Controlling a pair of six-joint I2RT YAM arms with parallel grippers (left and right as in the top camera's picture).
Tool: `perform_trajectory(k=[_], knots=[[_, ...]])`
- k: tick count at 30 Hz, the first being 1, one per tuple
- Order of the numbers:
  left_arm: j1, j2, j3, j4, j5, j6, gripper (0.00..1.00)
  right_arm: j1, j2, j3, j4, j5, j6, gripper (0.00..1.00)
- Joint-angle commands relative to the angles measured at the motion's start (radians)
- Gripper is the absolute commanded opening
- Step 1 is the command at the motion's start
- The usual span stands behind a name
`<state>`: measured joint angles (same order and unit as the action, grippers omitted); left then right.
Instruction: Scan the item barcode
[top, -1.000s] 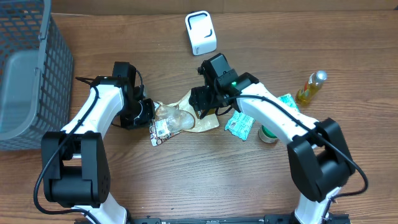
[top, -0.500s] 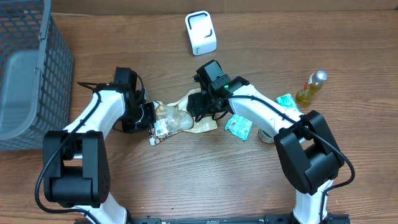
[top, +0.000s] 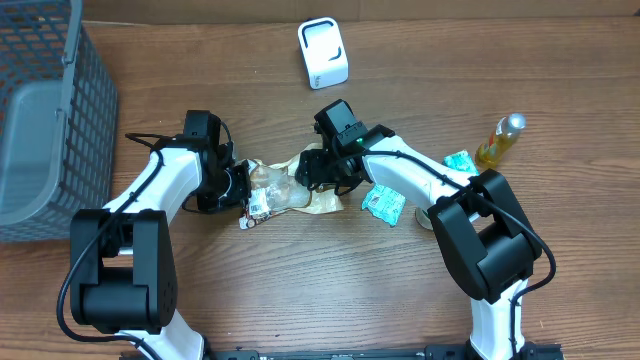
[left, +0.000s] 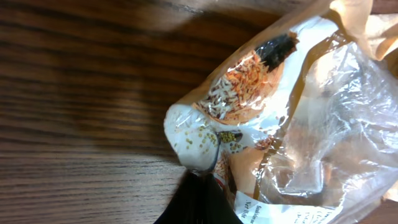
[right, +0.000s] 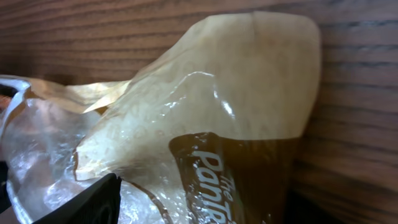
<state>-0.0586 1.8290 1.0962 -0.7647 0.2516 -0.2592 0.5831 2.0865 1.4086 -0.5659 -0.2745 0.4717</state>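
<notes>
The printed corner (left: 217, 146) is held down by my left gripper and the brown lettered panel (right: 214, 177) is between my right gripper's open fingers, so I should move in next until those fingers pinch it.
The item is a crinkled clear and tan snack bag (top: 290, 190) lying on the wood table between both arms. A white printed label (top: 258, 207) shows at its left end; no barcode can be read there. My left gripper (top: 240, 188) is shut on the bag's left edge, and the left wrist view has the closed fingertips (left: 200, 180) pinching the printed corner (left: 205, 134). My right gripper (top: 316, 172) stands open over the bag's right part. In the right wrist view its jaws straddle the brown lettered panel (right: 217, 168). The white scanner (top: 323, 52) stands at the back.
A grey plastic basket (top: 40, 110) fills the left rear corner. Right of the bag lie green packets (top: 385, 203) and a small round roll (top: 432, 215), and a yellow bottle (top: 500, 140) stands upright.
My right gripper has moved left and down onto the bag's right part, its jaws a touch wider. The left gripper and the bag's left end barely shifted sideways.
</notes>
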Motion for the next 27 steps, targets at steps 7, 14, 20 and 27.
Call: perform_trajectory(k=[7,14,20,27], knots=[[-0.002,0.000,-0.013,0.012,0.000,-0.010,0.05,0.006,0.063,-0.007,-0.007,-0.147,0.035,0.71],[-0.002,0.001,-0.013,0.017,0.000,-0.010,0.05,0.006,0.069,-0.008,-0.006,-0.146,0.056,0.71],[-0.002,0.002,-0.013,0.018,0.000,-0.009,0.05,0.006,0.084,-0.069,0.172,-0.319,0.111,0.71],[-0.002,0.002,-0.013,0.018,0.000,-0.006,0.05,0.006,0.084,-0.101,0.338,-0.445,0.153,0.59]])
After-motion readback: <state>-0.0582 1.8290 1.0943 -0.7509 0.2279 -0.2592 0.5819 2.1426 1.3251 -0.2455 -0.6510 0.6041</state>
